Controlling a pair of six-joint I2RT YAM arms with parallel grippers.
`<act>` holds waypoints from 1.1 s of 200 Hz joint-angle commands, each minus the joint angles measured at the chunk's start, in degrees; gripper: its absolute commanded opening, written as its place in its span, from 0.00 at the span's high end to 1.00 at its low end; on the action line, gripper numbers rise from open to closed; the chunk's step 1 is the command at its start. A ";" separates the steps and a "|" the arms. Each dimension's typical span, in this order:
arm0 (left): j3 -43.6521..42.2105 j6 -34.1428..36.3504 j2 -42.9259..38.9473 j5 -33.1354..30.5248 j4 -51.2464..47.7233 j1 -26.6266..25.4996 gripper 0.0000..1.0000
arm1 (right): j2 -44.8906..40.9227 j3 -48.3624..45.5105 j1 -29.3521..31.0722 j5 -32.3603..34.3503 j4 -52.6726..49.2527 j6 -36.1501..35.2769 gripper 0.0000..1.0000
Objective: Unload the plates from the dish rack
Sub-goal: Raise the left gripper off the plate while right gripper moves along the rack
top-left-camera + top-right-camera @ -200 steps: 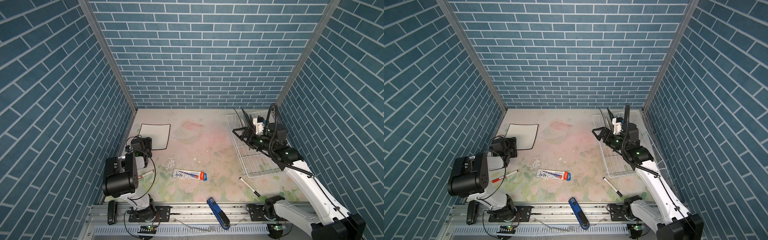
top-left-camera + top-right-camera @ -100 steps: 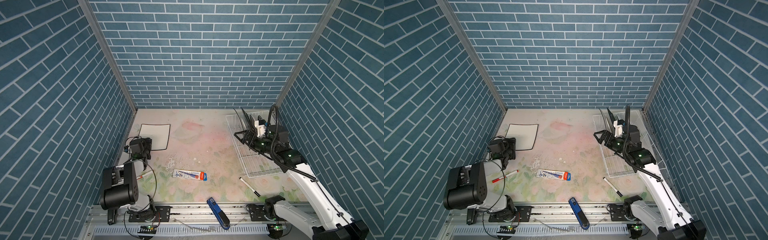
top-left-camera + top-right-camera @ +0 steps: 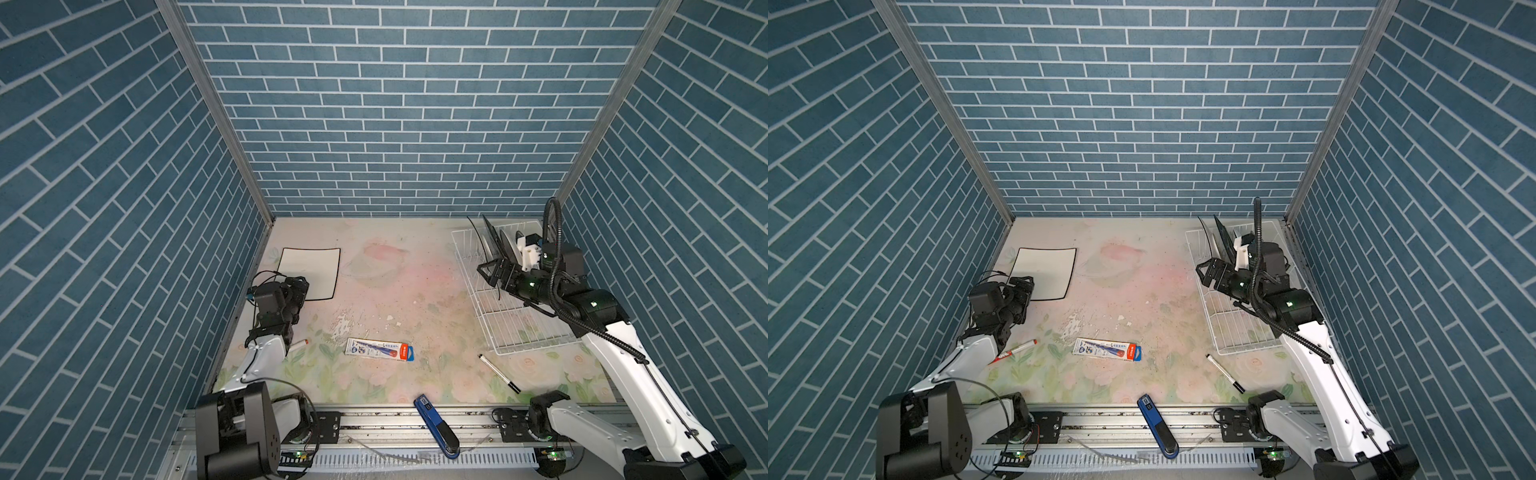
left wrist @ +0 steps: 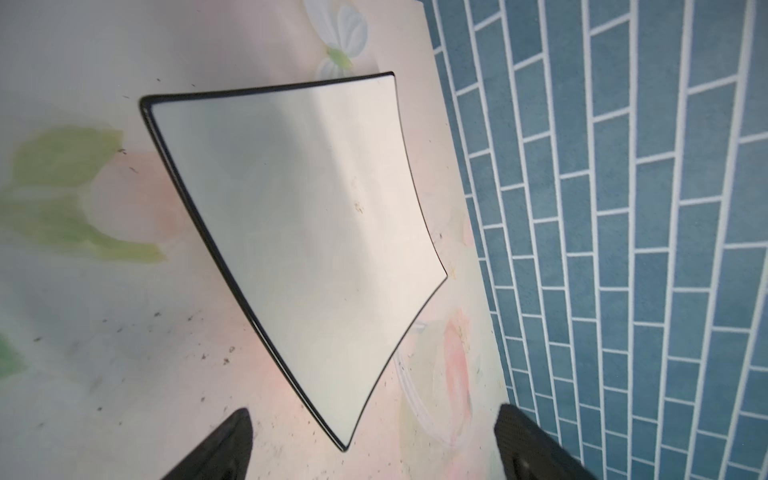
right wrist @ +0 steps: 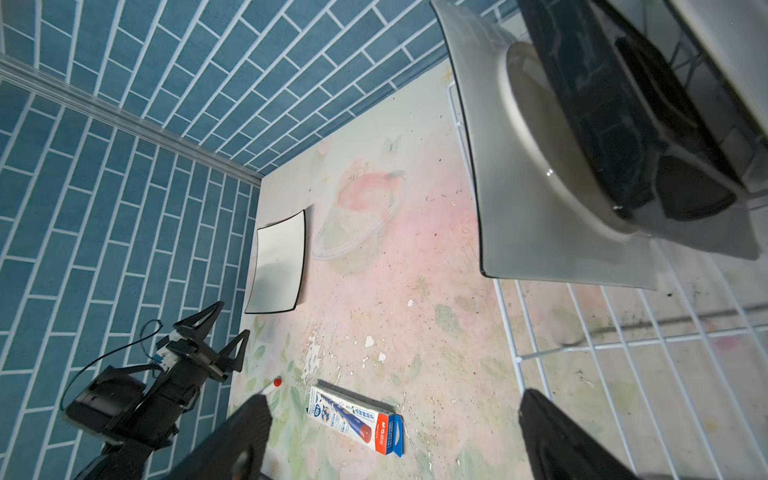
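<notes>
The nearest standing plate [image 5: 512, 212] has my right gripper pointing past it. The gripper should swing up and turn so that it comes down with its fingers on both sides of that plate's rim [image 3: 476, 232].
A square white plate [image 3: 309, 272] [image 3: 1045, 272] with a thin black rim lies flat on the table at the left. My left gripper [image 3: 298, 286] [image 4: 374, 432] is open just short of its near corner [image 4: 343, 446], holding nothing. The white wire dish rack [image 3: 519, 324] [image 3: 1237, 328] sits at the right, with plates [image 3: 494, 245] standing on edge at its far end. My right gripper [image 3: 490, 272] [image 5: 395, 415] hangs open over the rack's left side, empty. In the right wrist view the nearest standing plate [image 5: 540, 187] shows its white underside, with a dark one [image 5: 615, 124] behind it.
A pen box [image 3: 380, 349] lies mid-table, a red-capped marker [image 3: 300, 343] beside the left arm, and a black marker [image 3: 498, 372] in front of the rack. A blue stapler [image 3: 436, 426] rests on the front rail. Brick walls stand close on three sides.
The left arm's elbow has sunk toward the front rail while its gripper stays at the flat plate, jaws slightly wider. The right gripper has edged a little toward the standing plates.
</notes>
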 commanded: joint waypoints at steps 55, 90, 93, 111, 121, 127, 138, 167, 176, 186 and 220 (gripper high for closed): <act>4.71 11.47 -14.26 2.24 -21.38 -11.45 0.07 | 3.62 8.75 3.24 10.04 -12.77 -6.29 0.08; 5.94 11.28 -18.84 -3.93 -24.65 -20.31 0.07 | 9.77 15.98 7.87 17.08 -18.05 -7.24 0.08; 6.21 11.37 -19.01 -4.15 -25.02 -20.60 0.07 | 10.45 16.68 8.33 17.97 -18.68 -7.36 0.08; 7.77 12.99 -18.97 -4.23 -25.81 -22.00 0.07 | 14.71 20.86 10.75 23.39 -22.76 -8.08 0.08; 9.00 14.50 -18.32 -3.94 -26.21 -22.35 0.07 | 17.46 23.51 11.81 26.59 -25.24 -8.31 0.08; 9.71 15.52 -17.87 -3.55 -26.44 -22.36 0.07 | 19.16 25.08 12.32 28.55 -26.78 -8.48 0.08; 10.77 17.30 -16.71 -2.82 -26.28 -22.45 0.07 | 22.25 28.15 13.13 31.72 -29.58 -8.70 0.07; 11.43 18.82 -14.42 0.20 -23.84 -22.53 0.07 | 29.66 36.78 14.00 38.54 -37.99 -8.88 0.06; 10.90 18.79 -13.81 1.26 -22.90 -22.53 0.06 | 31.64 39.46 14.08 41.19 -40.54 -8.97 0.05; 9.91 18.53 -13.22 1.98 -21.41 -22.53 0.07 | 33.97 41.96 14.15 43.86 -42.96 -8.97 0.05; 9.02 18.51 -10.95 3.41 -18.83 -22.54 0.07 | 40.19 49.11 14.85 45.92 -45.83 -9.97 0.06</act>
